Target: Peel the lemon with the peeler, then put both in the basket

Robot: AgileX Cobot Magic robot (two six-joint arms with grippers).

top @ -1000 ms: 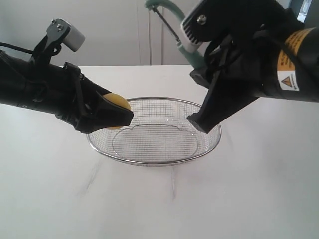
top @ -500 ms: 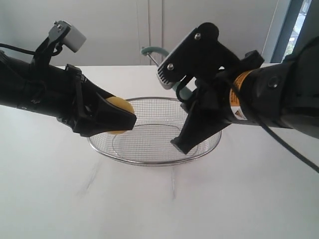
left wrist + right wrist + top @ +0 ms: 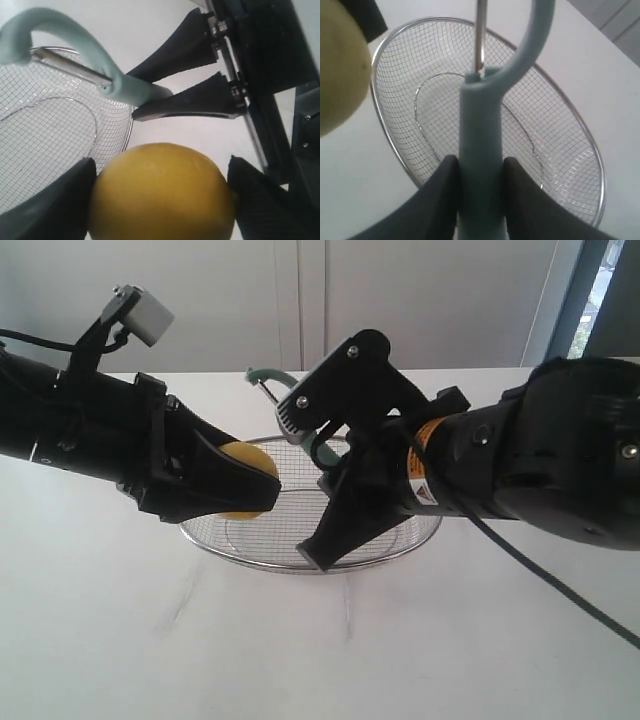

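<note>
The peeler's metal blade (image 3: 267,393) is behind the lemon, with a gap between them. My right gripper should next move left and down, bringing the blade closer to the lemon's skin (image 3: 250,457).
The yellow lemon (image 3: 245,483) (image 3: 160,195) is clamped between the black fingers of my left gripper (image 3: 262,483) (image 3: 160,200), held in the air over the left rim of the basket (image 3: 300,566). My right gripper (image 3: 330,505) (image 3: 480,175) is shut on the thick handle of the pale teal peeler (image 3: 322,448) (image 3: 480,145). The peeler's curved head and metal blade (image 3: 266,380) (image 3: 70,67) stick up and to the left, just behind and above the lemon, without touching it. The wire-mesh basket (image 3: 590,150) (image 3: 50,145) lies on the white table beneath both grippers.
The white table (image 3: 330,650) stretches around the basket. The bulky black right arm (image 3: 540,470) hangs over the basket's right half. The left arm (image 3: 70,425) reaches in from the left edge. A wall with pale cabinet doors (image 3: 310,300) stands behind.
The right arm has come down and leftward with the peeler, bringing its head from high above to just beside the lemon. The left gripper has shifted slightly right with the lemon.
</note>
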